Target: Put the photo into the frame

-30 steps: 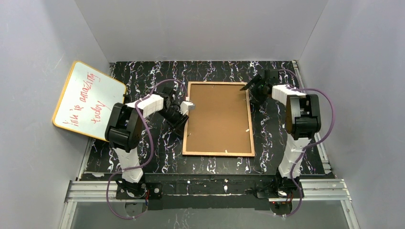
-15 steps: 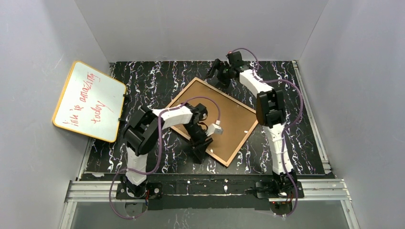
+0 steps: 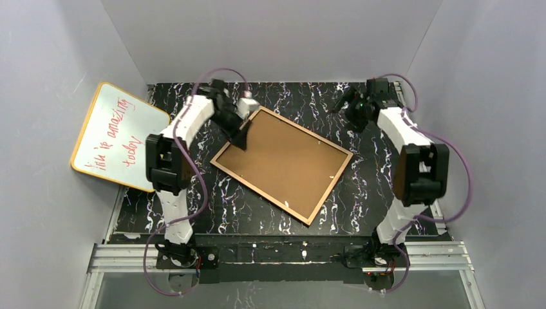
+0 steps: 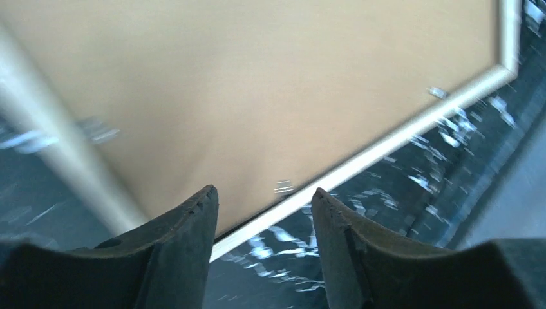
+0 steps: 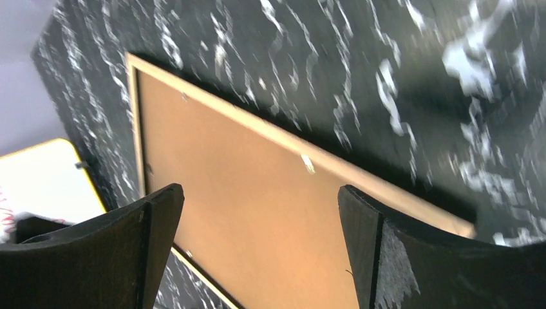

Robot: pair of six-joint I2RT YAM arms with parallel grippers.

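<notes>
The frame lies diagonal (image 3: 264,191), so next my left gripper turns it square and steadies its short rim (image 3: 221,153) before my right gripper reaches across to the clip there.
The frame (image 3: 257,190) lies back-up and turned diagonally in the middle of the table, its tan rim around a brown backing board (image 3: 283,164). The photo is out of view. My left gripper (image 3: 241,137) is open and empty over the frame's far-left edge. In the left wrist view the pale rim (image 4: 386,138) runs between my open left gripper (image 4: 264,199). My right gripper (image 3: 341,105) is open and empty above the table's far right, apart from the frame. In the right wrist view the frame's rim (image 5: 360,172) and backing (image 5: 212,141) show beyond my right gripper (image 5: 257,193).
A yellow-edged whiteboard (image 3: 119,135) with red writing leans on the left wall; it also shows in the right wrist view (image 5: 45,174). Grey walls enclose the black marbled table (image 3: 386,187) on three sides. A metal rail runs along the near edge.
The frame went from square to diagonal. My left arm swung from the frame's near edge to its far-left edge. My right arm moved right along the back.
</notes>
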